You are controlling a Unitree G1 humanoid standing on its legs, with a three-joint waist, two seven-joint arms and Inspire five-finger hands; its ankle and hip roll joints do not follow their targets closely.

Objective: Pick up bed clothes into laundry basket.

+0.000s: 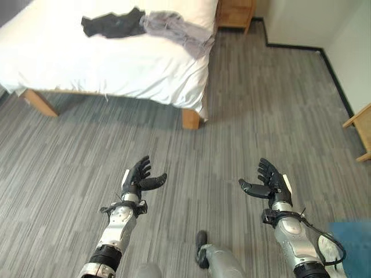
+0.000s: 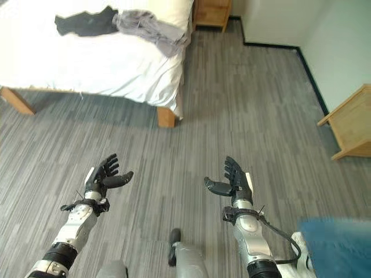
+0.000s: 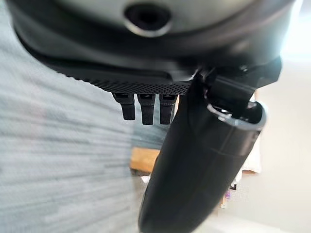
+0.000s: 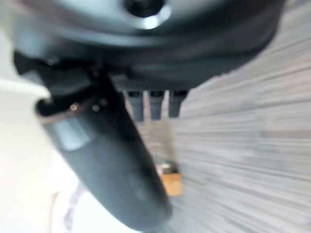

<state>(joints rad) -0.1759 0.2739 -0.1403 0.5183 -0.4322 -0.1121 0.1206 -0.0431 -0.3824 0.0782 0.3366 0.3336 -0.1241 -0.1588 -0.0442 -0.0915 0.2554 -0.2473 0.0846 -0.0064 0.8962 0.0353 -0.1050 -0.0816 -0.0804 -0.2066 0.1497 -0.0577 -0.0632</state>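
Note:
My gripper is going to lift and carry the black garment (image 1: 113, 25), which lies crumpled with limp, uneven edges (image 1: 137, 11). So the garment will stay bunched up and hang in loose folds as I do this.
A black garment (image 1: 113, 25) and a grey garment (image 1: 177, 28) lie crumpled side by side on the white bed (image 1: 87, 63) at the far left. The grey one hangs a little over the bed's near corner. My left hand (image 1: 138, 177) and right hand (image 1: 271, 182) hover over the bare floor well short of the bed, both open and holding nothing, palms turned toward each other. Blue fabric shows at the lower right, just beside my right arm.
A wooden nightstand (image 1: 235, 13) stands beyond the bed's far corner. Another piece of wooden furniture (image 2: 348, 124) sits against the right wall. The bed's wooden legs (image 1: 190, 119) rest on grey striped carpet (image 1: 243, 116), which lies open between me and the bed.

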